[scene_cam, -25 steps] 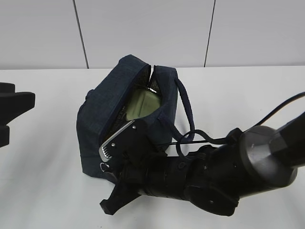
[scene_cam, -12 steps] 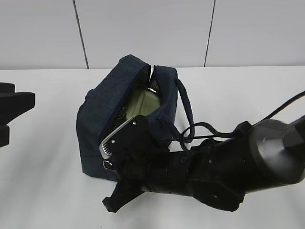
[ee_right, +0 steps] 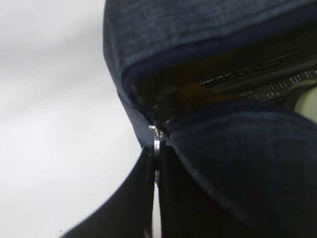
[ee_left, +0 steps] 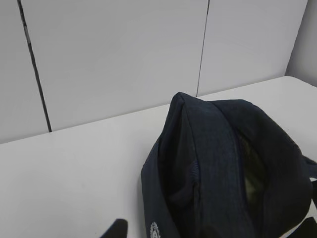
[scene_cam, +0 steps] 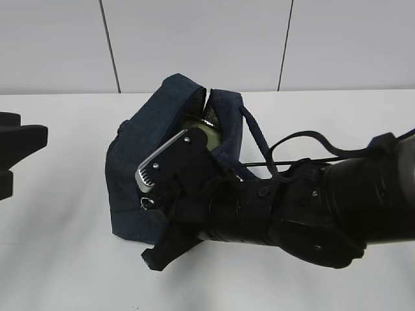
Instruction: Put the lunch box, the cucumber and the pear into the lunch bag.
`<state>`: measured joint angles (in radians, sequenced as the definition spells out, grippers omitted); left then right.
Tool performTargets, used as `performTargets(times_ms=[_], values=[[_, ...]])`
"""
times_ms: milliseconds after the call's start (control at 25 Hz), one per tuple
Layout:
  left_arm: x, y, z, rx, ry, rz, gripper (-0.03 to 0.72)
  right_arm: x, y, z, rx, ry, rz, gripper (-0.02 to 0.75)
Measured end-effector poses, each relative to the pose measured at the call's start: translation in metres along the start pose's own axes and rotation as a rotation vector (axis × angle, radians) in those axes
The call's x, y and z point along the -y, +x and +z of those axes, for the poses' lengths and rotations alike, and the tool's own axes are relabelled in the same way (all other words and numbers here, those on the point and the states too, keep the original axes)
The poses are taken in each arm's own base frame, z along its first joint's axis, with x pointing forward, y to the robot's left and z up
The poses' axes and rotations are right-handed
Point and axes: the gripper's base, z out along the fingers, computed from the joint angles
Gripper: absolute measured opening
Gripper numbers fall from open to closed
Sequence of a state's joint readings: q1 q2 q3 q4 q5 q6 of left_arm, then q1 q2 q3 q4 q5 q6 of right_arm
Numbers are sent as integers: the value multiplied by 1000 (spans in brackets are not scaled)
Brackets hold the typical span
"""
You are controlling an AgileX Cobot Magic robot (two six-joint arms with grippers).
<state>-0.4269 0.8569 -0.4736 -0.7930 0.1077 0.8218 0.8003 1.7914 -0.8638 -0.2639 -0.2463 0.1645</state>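
Note:
The lunch bag's fabric buckles (ee_right: 154,125) around the zipper ring, so my right gripper should move back gently and my left gripper should hold the bag's near end (scene_cam: 127,196) before I pull.
The dark navy lunch bag (scene_cam: 136,162) lies on the white table, its top partly zipped. The pale green lid of the lunch box (scene_cam: 198,135) shows through the remaining gap, and also at the right edge of the right wrist view (ee_right: 308,106). A yellowish patch inside may be the pear (ee_right: 193,91). The cucumber is hidden. My right gripper (ee_right: 156,154) is shut on the silver zipper ring (ee_right: 156,145) at the bag's near end (scene_cam: 149,202). My left gripper (scene_cam: 13,159) hangs open at the far left, apart from the bag (ee_left: 223,163).
The bag's strap handle (scene_cam: 256,139) loops over its right side, against my right arm (scene_cam: 311,207). Silver foil lining (ee_right: 267,84) shows inside the opening. A grey panelled wall (scene_cam: 207,39) stands behind the table.
My right gripper has moved up and away along the bag with the zipper ring. The opening is about as wide as before, but less of the green lid shows behind my right gripper. The left gripper has not moved.

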Motion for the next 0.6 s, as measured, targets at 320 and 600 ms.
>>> performTargets(times_ms=[320,600], values=[[0,0,0,0,0,0,270,0,-13,-14,32,5,-25,0],[0,5,8,-42,2,-3,270,-2,-19,-22,47,-6,-39,0]])
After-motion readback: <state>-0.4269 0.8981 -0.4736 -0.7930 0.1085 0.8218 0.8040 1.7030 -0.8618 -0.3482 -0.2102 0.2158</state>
